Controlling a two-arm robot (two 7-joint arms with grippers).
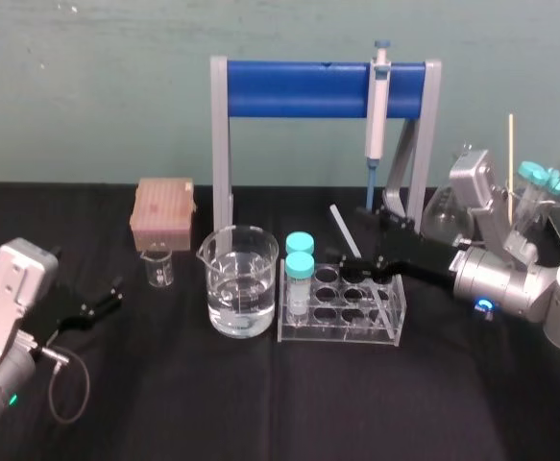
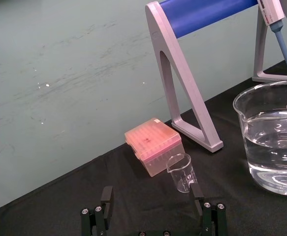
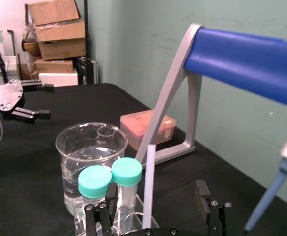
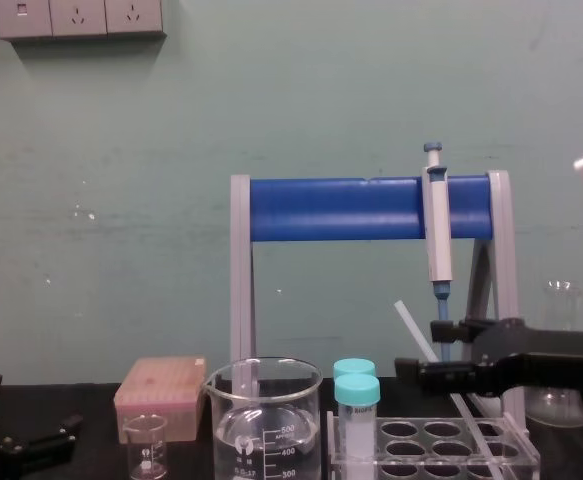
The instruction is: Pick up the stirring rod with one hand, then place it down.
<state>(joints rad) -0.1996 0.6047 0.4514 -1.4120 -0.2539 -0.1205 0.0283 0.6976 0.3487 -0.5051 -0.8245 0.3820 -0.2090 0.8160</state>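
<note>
I expect the stirring rod (image 4: 412, 327) to slide up freely and swing steeper when I lift, because it leans at a slant in a wider rack hole (image 4: 488, 451).
The stirring rod (image 1: 340, 227) is a thin whitish glass rod that leans tilted out of the clear tube rack (image 1: 342, 331), its lower end inside the rack. My right gripper (image 1: 354, 240) reaches in from the right and stands open around the rod's upper part. In the right wrist view the rod (image 3: 148, 182) rises midway between the two black fingers (image 3: 203, 195) and touches neither. The chest view shows the rod (image 4: 411, 325) slanting up past the right gripper (image 4: 416, 370). My left gripper (image 1: 107, 298) rests open and empty at the table's left; its wrist view shows that same gripper (image 2: 152, 196).
A large beaker of water (image 1: 241, 288) stands just left of the rack, with two teal-capped tubes (image 1: 300, 259) in the rack's left end. A small beaker (image 1: 158, 264) and a pink tip box (image 1: 164, 211) sit farther left. Behind stands the blue-barred stand (image 1: 304, 88) holding a pipette (image 1: 377, 106).
</note>
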